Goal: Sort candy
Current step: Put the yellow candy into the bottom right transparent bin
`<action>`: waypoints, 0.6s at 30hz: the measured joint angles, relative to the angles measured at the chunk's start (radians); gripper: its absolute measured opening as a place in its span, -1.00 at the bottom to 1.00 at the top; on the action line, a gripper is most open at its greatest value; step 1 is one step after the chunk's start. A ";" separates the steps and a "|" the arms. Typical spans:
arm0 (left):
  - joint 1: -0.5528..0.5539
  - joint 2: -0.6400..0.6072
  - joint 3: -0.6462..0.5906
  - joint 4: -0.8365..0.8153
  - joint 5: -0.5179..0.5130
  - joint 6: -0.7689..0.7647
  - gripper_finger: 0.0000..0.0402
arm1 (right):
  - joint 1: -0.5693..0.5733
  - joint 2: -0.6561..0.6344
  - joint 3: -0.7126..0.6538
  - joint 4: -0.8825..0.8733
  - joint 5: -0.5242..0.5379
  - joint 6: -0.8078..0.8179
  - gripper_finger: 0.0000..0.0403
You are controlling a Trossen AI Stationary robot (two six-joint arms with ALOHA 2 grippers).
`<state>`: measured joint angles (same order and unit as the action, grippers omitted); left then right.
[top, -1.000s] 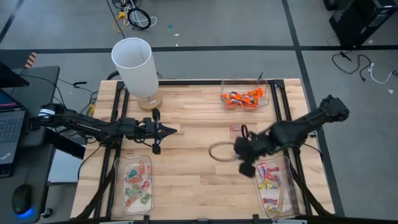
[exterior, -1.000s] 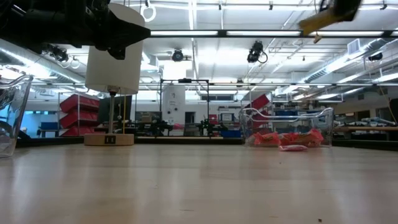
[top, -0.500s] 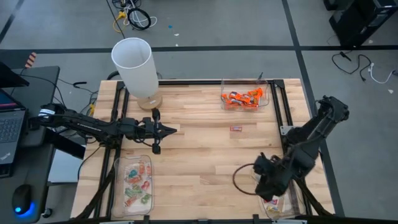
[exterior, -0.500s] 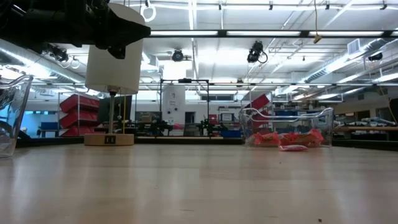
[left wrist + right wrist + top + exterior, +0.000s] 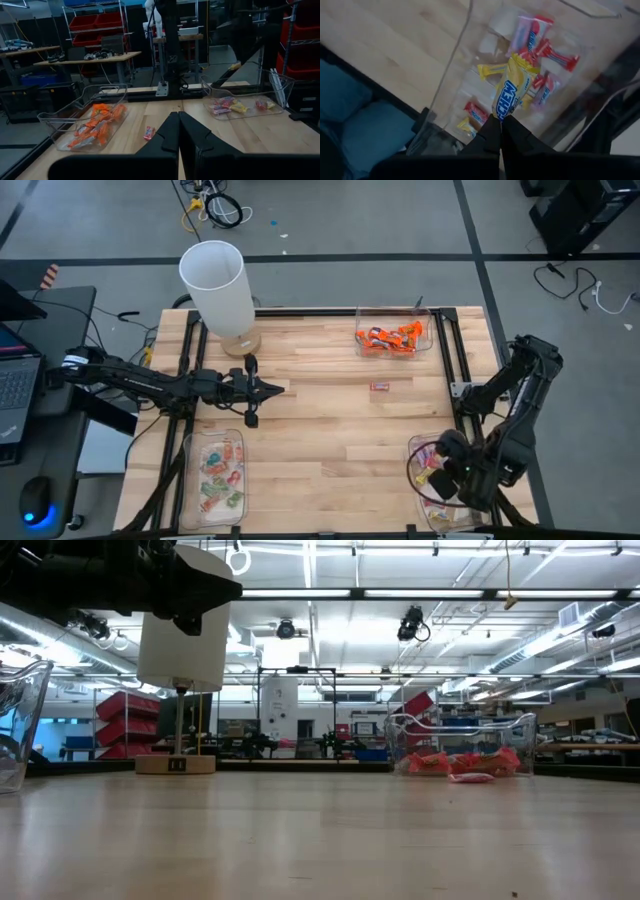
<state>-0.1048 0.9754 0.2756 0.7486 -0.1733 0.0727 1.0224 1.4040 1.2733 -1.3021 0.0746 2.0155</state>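
My right gripper has the yellow candy [image 5: 513, 88] hanging above the clear tray with matching yellow candies in it, so it should keep going down into that tray [image 5: 427, 464] and let go there.
My right gripper [image 5: 499, 120] hovers over the clear tray [image 5: 455, 515] at the table's near right corner, shut on a yellow wrapped candy [image 5: 509, 90]. Pink-and-yellow candies [image 5: 540, 47] lie in that tray. Orange candies fill a tray [image 5: 392, 338] at the far edge, and green-and-pink ones [image 5: 222, 475] lie in the near left tray. One loose pink candy [image 5: 380, 387] rests flat on the wood, also showing in the left wrist view [image 5: 149, 132]. My left gripper [image 5: 275, 388] is shut and empty, held level over the table's left middle. My right gripper pinches the yellow candy between its two fingertips by one end of the wrapper [image 5: 501, 113]. The fingers come from above, pointing down into the tray. The candy sticks out past the fingertips, lifted clear of the sweets beneath it.
A tall white cylinder on a wooden base [image 5: 218, 290] stands at the far left of the table. Black frame rails [image 5: 448, 350] run along the table's sides. Bare wood [image 5: 320, 440] stretches between the three trays.
My right gripper has swung from the table's middle toward the near right corner, carrying the yellow candy, and now stands over the right tray. It has stayed shut on the candy throughout.
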 joint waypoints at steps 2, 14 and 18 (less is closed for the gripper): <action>0.000 0.000 0.000 0.000 0.000 0.000 -0.98 | 0.009 0.000 -0.012 0.005 0.000 0.037 -1.00; 0.000 0.000 0.000 -0.013 0.000 0.000 -0.98 | -0.015 0.001 -0.153 0.158 0.003 0.076 -1.00; 0.000 0.000 0.000 -0.013 0.000 0.000 -0.98 | -0.047 0.001 -0.203 0.196 0.003 0.056 -1.00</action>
<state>-0.1051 0.9756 0.2756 0.7356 -0.1730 0.0727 0.9753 1.4048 1.0706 -1.1062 0.0779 2.0714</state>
